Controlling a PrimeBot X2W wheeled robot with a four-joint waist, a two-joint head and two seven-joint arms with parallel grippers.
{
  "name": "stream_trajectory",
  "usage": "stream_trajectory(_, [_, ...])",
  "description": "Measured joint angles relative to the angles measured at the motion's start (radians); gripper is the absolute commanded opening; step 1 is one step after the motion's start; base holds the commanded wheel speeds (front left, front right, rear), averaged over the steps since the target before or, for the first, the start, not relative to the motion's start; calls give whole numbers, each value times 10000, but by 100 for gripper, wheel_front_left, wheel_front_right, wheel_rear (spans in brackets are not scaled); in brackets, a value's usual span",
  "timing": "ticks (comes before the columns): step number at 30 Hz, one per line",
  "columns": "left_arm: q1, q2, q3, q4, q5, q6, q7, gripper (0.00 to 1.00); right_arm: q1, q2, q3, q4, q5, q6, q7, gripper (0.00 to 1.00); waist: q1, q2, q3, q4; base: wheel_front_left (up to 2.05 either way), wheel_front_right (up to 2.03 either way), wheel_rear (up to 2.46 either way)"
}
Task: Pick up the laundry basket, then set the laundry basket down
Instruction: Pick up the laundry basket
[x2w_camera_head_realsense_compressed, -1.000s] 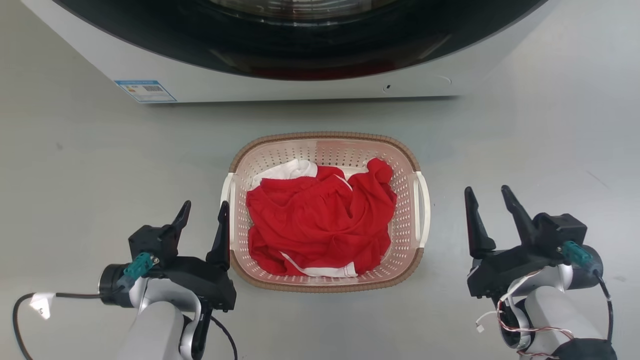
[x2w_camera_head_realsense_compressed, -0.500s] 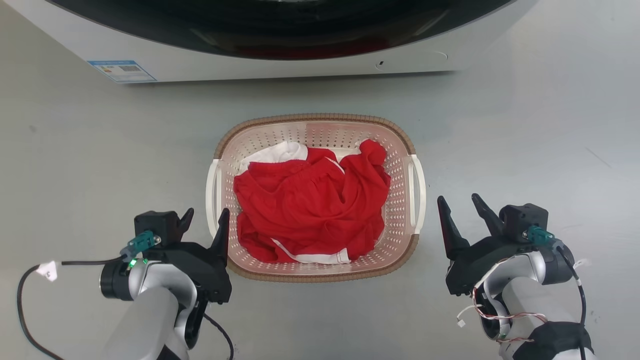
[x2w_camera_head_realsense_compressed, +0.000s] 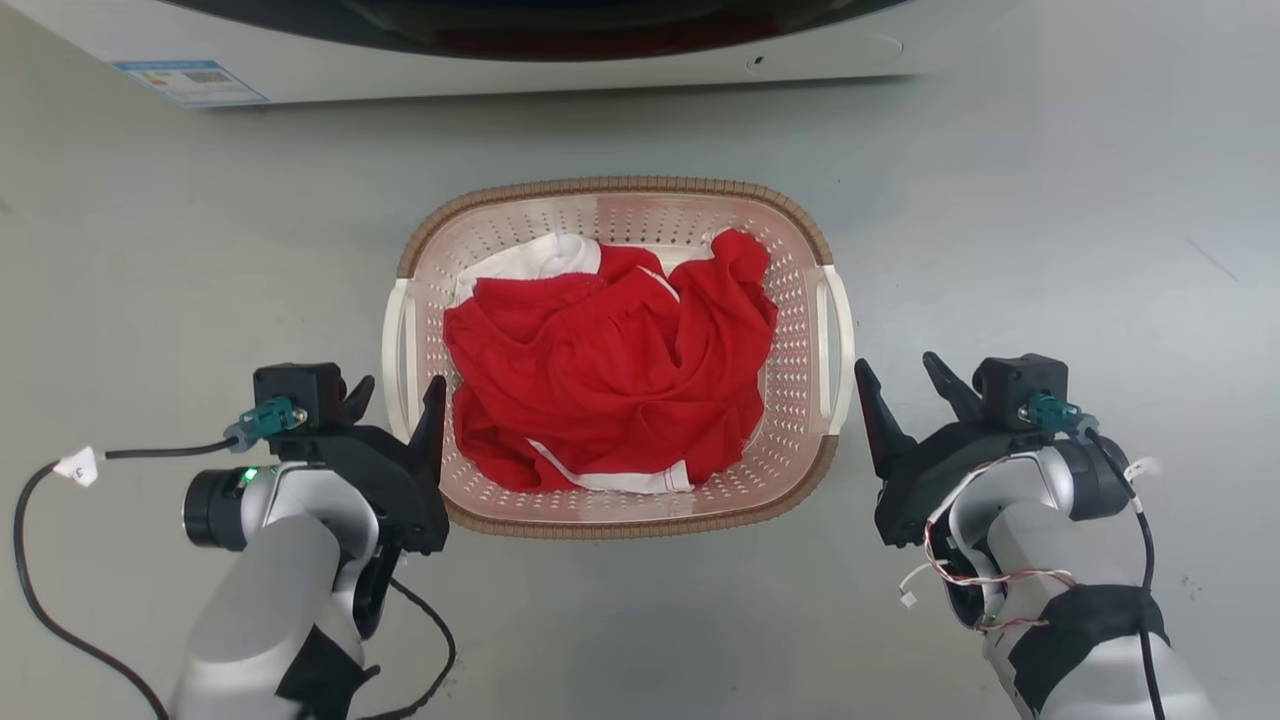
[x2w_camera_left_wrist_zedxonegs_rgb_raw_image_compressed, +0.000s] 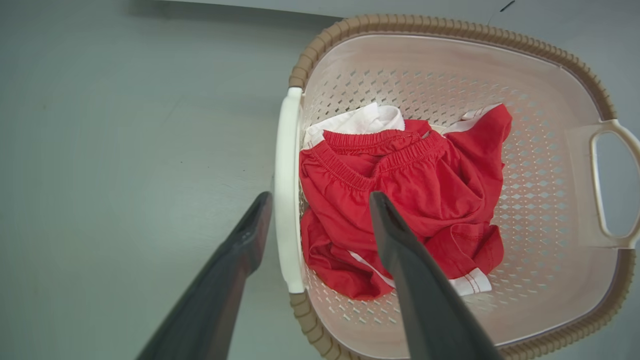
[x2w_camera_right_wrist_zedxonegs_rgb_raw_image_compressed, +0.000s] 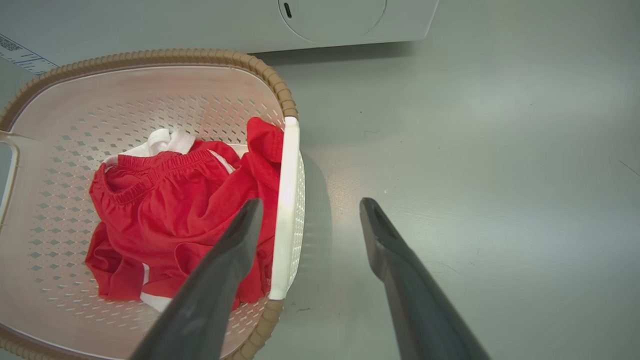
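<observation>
The white handle (x2w_camera_head_realsense_compressed: 398, 348) goes straight into the laundry basket's brown rim (x2w_camera_head_realsense_compressed: 414, 252). The laundry basket will come up with the handle right away and stay level when I lift.
The laundry basket (x2w_camera_head_realsense_compressed: 615, 186), cream with a brown rim, stands on the grey floor and holds red and white clothes (x2w_camera_head_realsense_compressed: 610, 370). My left gripper (x2w_camera_head_realsense_compressed: 398, 390) is open at its left white handle (x2w_camera_head_realsense_compressed: 393, 340). In the left wrist view that handle (x2w_camera_left_wrist_zedxonegs_rgb_raw_image_compressed: 287, 190) lies between the spread fingers of the left gripper (x2w_camera_left_wrist_zedxonegs_rgb_raw_image_compressed: 320, 197). My right gripper (x2w_camera_head_realsense_compressed: 895, 365) is open just right of the right handle (x2w_camera_head_realsense_compressed: 846, 330). In the right wrist view the right gripper (x2w_camera_right_wrist_zedxonegs_rgb_raw_image_compressed: 311, 201) has the handle (x2w_camera_right_wrist_zedxonegs_rgb_raw_image_compressed: 289, 200) between its fingers. Neither gripper grips anything.
A white washing machine (x2w_camera_head_realsense_compressed: 500, 60) stands on the floor behind the basket, with a blue label (x2w_camera_head_realsense_compressed: 190, 82) at its left. A black cable (x2w_camera_head_realsense_compressed: 60, 470) trails from my left wrist over the floor. Open grey floor lies on both sides.
The camera has tilted down, so the machine and basket sit higher in the picture. My right gripper has come in leftward toward the right handle. The left gripper stays at the left handle.
</observation>
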Motion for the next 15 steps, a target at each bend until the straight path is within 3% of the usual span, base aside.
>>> stream_trajectory(15, [-1036,61,15,940,-194,-96,96,100,-1108,71,424,815,42,90,54,100,0,0,956,44,0,0,0])
